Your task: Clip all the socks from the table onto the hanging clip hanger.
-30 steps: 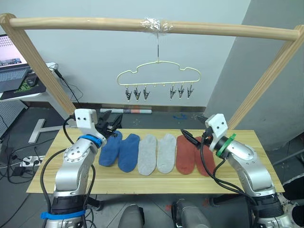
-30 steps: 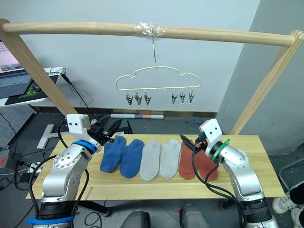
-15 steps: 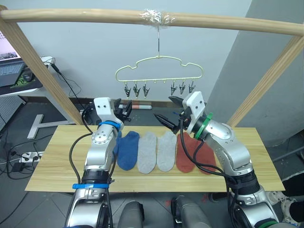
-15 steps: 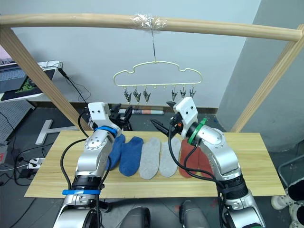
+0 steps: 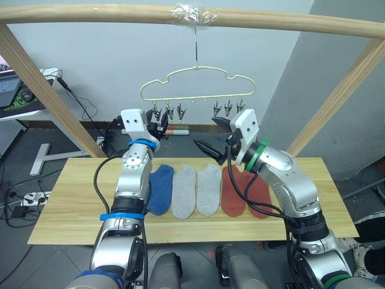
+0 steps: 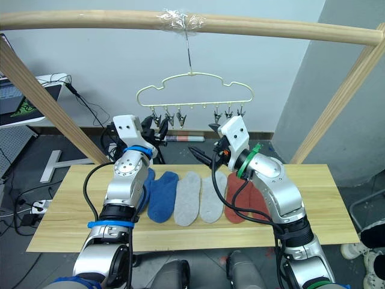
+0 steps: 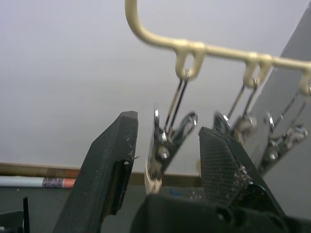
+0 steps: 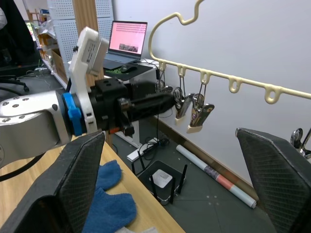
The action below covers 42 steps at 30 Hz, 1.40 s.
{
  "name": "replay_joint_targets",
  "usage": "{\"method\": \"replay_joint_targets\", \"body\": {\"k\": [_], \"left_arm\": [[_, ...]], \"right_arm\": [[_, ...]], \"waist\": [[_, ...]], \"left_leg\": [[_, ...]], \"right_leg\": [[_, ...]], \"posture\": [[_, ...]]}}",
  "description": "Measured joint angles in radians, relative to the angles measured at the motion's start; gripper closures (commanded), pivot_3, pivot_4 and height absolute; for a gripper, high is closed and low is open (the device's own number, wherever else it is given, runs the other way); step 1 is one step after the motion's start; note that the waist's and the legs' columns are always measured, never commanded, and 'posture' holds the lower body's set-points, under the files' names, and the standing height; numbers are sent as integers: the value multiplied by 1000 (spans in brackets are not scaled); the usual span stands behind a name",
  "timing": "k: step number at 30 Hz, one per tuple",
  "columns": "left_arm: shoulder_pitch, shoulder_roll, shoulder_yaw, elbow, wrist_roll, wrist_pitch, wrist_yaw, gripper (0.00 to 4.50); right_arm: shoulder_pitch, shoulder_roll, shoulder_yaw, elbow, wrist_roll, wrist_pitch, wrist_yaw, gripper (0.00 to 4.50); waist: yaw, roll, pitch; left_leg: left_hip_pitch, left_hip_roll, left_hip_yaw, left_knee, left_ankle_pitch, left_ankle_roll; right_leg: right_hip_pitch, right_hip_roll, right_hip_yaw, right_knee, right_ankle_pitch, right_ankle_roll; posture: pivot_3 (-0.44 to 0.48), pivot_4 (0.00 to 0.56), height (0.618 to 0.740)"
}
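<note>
The rust-red sock [image 5: 260,194] lies flat on the table, and the sock's cuff should stick up past my right gripper when I pick the sock up by the part below the cuff.
The pale-yellow clip hanger [image 5: 195,84] hangs by its hook from the pole, its dark clips bare. My left gripper [image 5: 160,122] is raised to the leftmost clip [image 7: 159,154], which sits between its open fingers [image 7: 114,165] without clear contact. My right gripper [image 5: 209,136] hovers wide open under the middle of the hanger, holding nothing. The socks lie in a row on the table [image 5: 66,205]: a blue sock [image 5: 161,188], a second blue sock [image 6: 146,181] partly behind my left arm, two grey socks [image 5: 184,191] and two rust-red socks [image 5: 233,189].
A round wooden pole frame [image 5: 90,15] spans the table, with slanted legs at both ends. A laptop [image 8: 129,43] sits on a side desk to the left. Cables and a power strip [image 5: 18,198] lie on the floor beyond the left edge.
Both arms have moved above the table toward the hanger. My left gripper has moved forward to the leftmost clip, and my right gripper has swung up and left, still wide open. The camera has tilted too.
</note>
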Motion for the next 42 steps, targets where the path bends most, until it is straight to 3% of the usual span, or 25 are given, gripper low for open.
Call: {"method": "replay_joint_targets", "body": {"k": [9, 17, 20, 30, 33, 37, 42], "left_arm": [[-5, 6, 0, 19, 15, -35, 14, 2194], [-17, 7, 0, 20, 13, -60, -1, 4095], [-17, 7, 0, 22, 13, -63, -2, 4431], [-21, 7, -2, 22, 15, -77, -18, 4431], [-17, 12, 0, 18, 10, -56, -26, 4431], [11, 36, 10, -22, -6, -34, -47, 4431], [33, 35, 18, -54, -17, -4, -46, 4431]], "right_arm": [[-14, -2, -4, 0, 2, 8, -5, 0], [-14, -2, -4, 0, 9, 11, -6, 0], [-14, -2, -4, 0, 10, 12, -7, 0], [-5, -2, -4, -6, 10, 31, -21, 0], [114, -23, -3, -17, -14, 79, -75, 0], [319, -70, -31, 90, -127, 82, -206, 0], [359, -20, -120, 115, -159, 100, -339, 0]], "waist": [[0, 0, 0], [0, 0, 0], [0, 0, 0], [0, 0, 0], [5, 0, 0], [4, 0, 0], [-12, 0, 1]], "left_leg": [[-6, 0, -1, 1, 0, 0], [-6, 0, -1, 1, 0, 0], [-6, 0, -1, 1, 0, 0], [-6, 0, -1, 1, 0, 0], [-7, 0, -3, 1, 0, 0], [-7, 0, 0, 1, 0, 0], [-4, 0, 0, 1, 0, 0]], "right_leg": [[-5, 0, -1, 0, 0, 0], [-5, 0, -1, 0, 0, 1], [-5, 0, -1, 0, 0, 1], [-4, 0, -1, 0, 1, 1], [-4, -1, -1, -1, 0, 2], [-5, -3, 0, 0, 0, 3], [-4, 0, 0, 1, 1, 4]], "posture": [[-131, 231, 740], [-130, 226, 740], [-129, 223, 740], [-120, 226, 740], [-110, 232, 740], [-104, 235, 740], [-100, 240, 740]]}}
